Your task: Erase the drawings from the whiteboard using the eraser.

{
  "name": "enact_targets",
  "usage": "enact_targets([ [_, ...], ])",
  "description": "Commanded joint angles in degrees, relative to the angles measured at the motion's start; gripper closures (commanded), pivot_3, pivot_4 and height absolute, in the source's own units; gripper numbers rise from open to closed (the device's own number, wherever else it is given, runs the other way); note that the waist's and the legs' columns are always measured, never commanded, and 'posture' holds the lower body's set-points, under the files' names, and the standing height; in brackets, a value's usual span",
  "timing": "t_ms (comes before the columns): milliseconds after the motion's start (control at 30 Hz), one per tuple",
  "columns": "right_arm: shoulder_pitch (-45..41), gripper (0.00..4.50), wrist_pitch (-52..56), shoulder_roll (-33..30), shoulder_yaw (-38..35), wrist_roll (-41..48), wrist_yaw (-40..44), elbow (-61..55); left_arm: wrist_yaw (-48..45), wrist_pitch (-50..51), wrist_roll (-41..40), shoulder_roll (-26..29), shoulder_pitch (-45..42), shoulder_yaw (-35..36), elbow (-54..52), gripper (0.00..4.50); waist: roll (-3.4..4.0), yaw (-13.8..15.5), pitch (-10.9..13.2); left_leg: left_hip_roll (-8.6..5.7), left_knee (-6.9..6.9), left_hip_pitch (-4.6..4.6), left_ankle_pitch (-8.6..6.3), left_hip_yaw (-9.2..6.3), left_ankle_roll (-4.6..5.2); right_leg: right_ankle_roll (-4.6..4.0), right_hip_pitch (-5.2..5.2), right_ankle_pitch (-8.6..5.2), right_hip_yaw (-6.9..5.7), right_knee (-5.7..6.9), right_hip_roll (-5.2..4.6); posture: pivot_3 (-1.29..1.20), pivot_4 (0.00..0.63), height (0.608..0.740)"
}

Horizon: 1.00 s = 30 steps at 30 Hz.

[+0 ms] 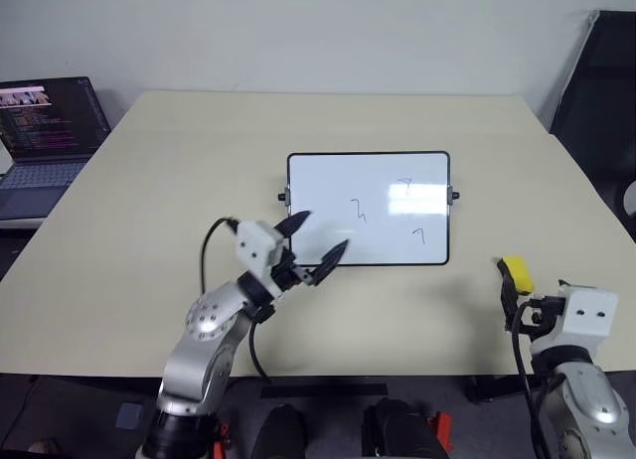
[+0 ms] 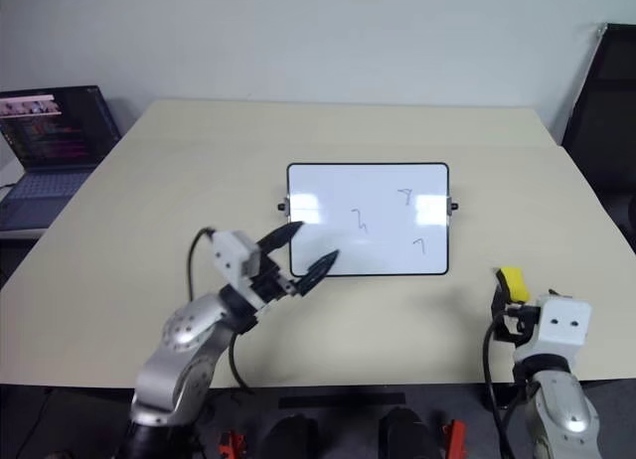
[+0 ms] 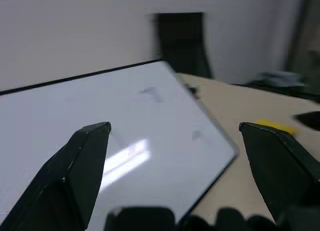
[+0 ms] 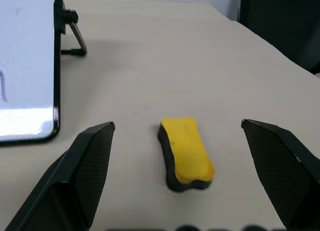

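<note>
My right gripper should go on moving toward the eraser, since the yellow eraser's long sides (image 4: 186, 152) face its open fingers, until the fingers straddle the eraser's middle, then close.
The whiteboard (image 1: 333, 186) is propped up at a tilt at the middle of the table, black-framed, with a small knob on each short side. Three small dark drawings mark its right half: one near the middle (image 1: 360, 211), one up right (image 1: 404, 186) and one lower right (image 1: 418, 236). My left gripper (image 1: 323, 232) hovers open over the board's near left corner, fingers (image 3: 80, 161) spread with nothing between them. The yellow eraser (image 4: 186, 151), dark underneath, lies on the table to the right of the board's near right corner. My right gripper (image 4: 177, 124) is open just short of it, the eraser lying ahead between the fingers.
An open laptop (image 1: 45, 141) stands at the far left, beside the table. A dark chair (image 1: 601, 91) is beyond the table's right edge. The tan table (image 1: 179, 181) spreads wide around the board.
</note>
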Motion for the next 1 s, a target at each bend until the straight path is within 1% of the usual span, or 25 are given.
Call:
enact_targets([
  [33, -3.0, 0.07, 3.3, -2.2, -1.8, 1.5, 0.4, 0.8, -8.2, -0.5, -1.1, 0.9, -4.7, -3.8, 4.1, 0.0, 0.01, -0.1, 0.0, 0.0, 0.0, 0.0, 0.0, 0.0, 0.0, 0.03, 0.0, 0.02, 0.0, 0.0, 0.0, 0.0, 0.15, 0.74],
  [200, -6.3, 0.07, 7.7, -4.8, -3.4, 4.1, 1.7, 3.2, -17.2, -2.6, 0.1, 1.4, -10.2, -7.9, 10.9, 0.0, 0.05, -0.1, 0.0, -0.06, 0.09, -0.01, 0.0, 0.02, 0.01, 0.08, 0.01, 0.05, -0.05, 0.01, 0.02, 0.0, 0.15, 0.74],
  [367, -10.0, 0.07, 10.3, -6.6, -3.6, 5.7, 2.7, 6.9, -21.7, -6.2, 2.7, 1.6, -12.0, -10.3, 15.0, 0.0, 0.07, -0.1, 0.0, -0.05, 0.08, -0.02, 0.0, 0.01, 0.02, 0.11, 0.01, 0.07, -0.02, 0.01, 0.03, 0.0, 0.15, 0.74],
  [500, -12.7, 0.07, 12.1, -6.1, -4.3, 7.5, 1.9, 9.8, -22.4, -7.5, 3.4, 1.3, -11.5, -10.4, 15.6, 0.0, 0.07, -0.1, 0.0, -0.04, 0.08, -0.04, 0.0, -0.02, 0.02, 0.12, 0.01, 0.08, 0.01, 0.01, 0.02, 0.0, 0.15, 0.74],
  [633, -15.2, 0.07, 12.2, -7.0, -5.0, 7.8, 1.9, 13.0, -22.6, -7.9, 3.7, 1.4, -11.3, -10.1, 15.7, 0.0, 0.07, 0.0, 0.0, -0.04, 0.08, -0.06, 0.0, -0.03, 0.02, 0.14, 0.01, 0.09, 0.02, -0.01, 0.02, 0.0, 0.15, 0.74],
  [1000, -16.4, 0.07, 11.1, -7.4, -5.9, 8.9, 2.3, 18.5, -22.3, -8.1, 4.4, 2.1, -10.6, -9.6, 15.3, 0.0, 0.08, -0.1, 0.0, -0.04, 0.08, -0.06, 0.0, -0.03, 0.03, 0.16, 0.01, 0.09, 0.03, -0.01, 0.02, 0.0, 0.15, 0.74],
])
